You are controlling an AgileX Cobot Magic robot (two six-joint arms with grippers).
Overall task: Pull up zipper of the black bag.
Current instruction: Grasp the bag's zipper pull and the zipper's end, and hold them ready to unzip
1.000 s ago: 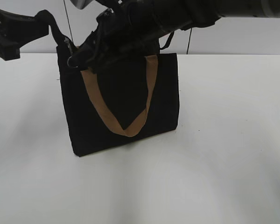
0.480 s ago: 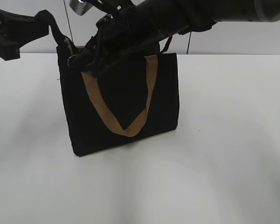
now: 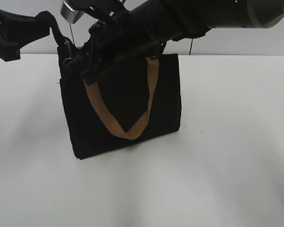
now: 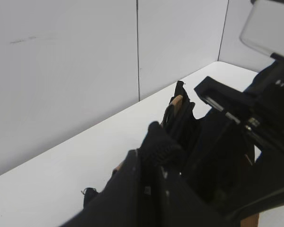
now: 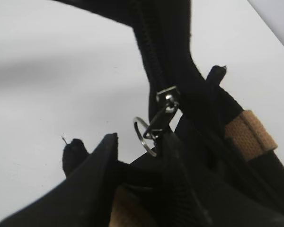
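My right gripper is already open and next needs to close on the ring pull (image 5: pixel 141 134) and pull the slider along the zipper, because the ring pull's lower edge (image 5: pixel 152 152) is between the ends of its fingers.
The black bag (image 3: pixel 166 101) stands upright on the white table, its tan handle (image 3: pixel 149 90) hanging down the front. My left gripper (image 3: pixel 40 21) is shut on a black fabric tab (image 3: pixel 57 30) at the bag's top left corner and holds it raised; the wrist view shows the fingers (image 4: pixel 132 179) closed on that tab (image 4: pixel 158 142). My right gripper (image 3: pixel 83 64) reaches across to the same corner. In its wrist view the zipper (image 5: pixel 149 52) runs to the silvery slider (image 5: pixel 168 98). The ring pull (image 5: pixel 143 135) lies between the parted jaws of the right gripper (image 5: pixel 142 142), by the right finger.
The white table (image 3: pixel 227 156) stretches round the bag, with a pale wall (image 3: pixel 236 40) behind it. The right arm (image 4: pixel 246 118) crosses over the bag top close to the left gripper. A tan strap end (image 5: pixel 251 135) shows on the bag's far side.
The right gripper has shifted left and slightly down along the bag top, with the ring pull still showing at its tip in the exterior view. The left gripper and bag have stayed put.
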